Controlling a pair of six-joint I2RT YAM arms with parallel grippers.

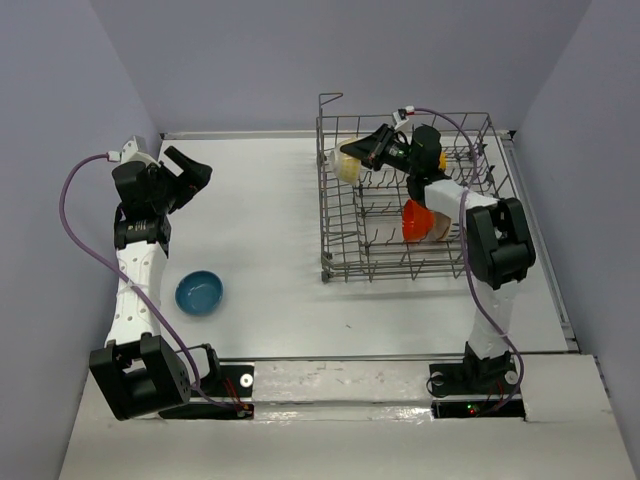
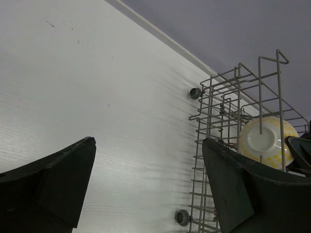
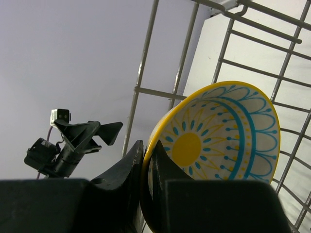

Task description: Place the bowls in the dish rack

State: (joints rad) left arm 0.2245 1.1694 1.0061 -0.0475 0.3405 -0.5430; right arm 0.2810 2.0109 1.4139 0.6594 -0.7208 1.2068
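Observation:
The flower-pattern bowl (image 1: 347, 164) is on edge inside the dish rack's end wires, so my right gripper should now lower it and let go once the bottom wires (image 1: 347, 192) hold it up.
The grey wire dish rack (image 1: 345, 262) stands at the right of the table. My right gripper (image 1: 366, 150) is shut on the rim of the flower-pattern bowl (image 1: 347, 165) and holds it on edge inside the rack's back left corner. In the right wrist view the bowl (image 3: 218, 141) shows its yellow flower and blue marks, with my fingers (image 3: 163, 167) pinching its rim. An orange-red bowl (image 1: 416, 219) and a tan bowl (image 1: 441, 227) stand in the rack. The blue bowl (image 1: 199, 292) lies on the table at the left. My left gripper (image 1: 190, 172) is open and empty, raised behind the blue bowl. The plain white bowl is hidden.
In the left wrist view the rack's left end (image 2: 209, 160) with its small wheels (image 2: 183, 217) and the held bowl's underside (image 2: 265, 138) show beyond bare white table (image 2: 97, 87). Grey walls close in the table at the back and sides.

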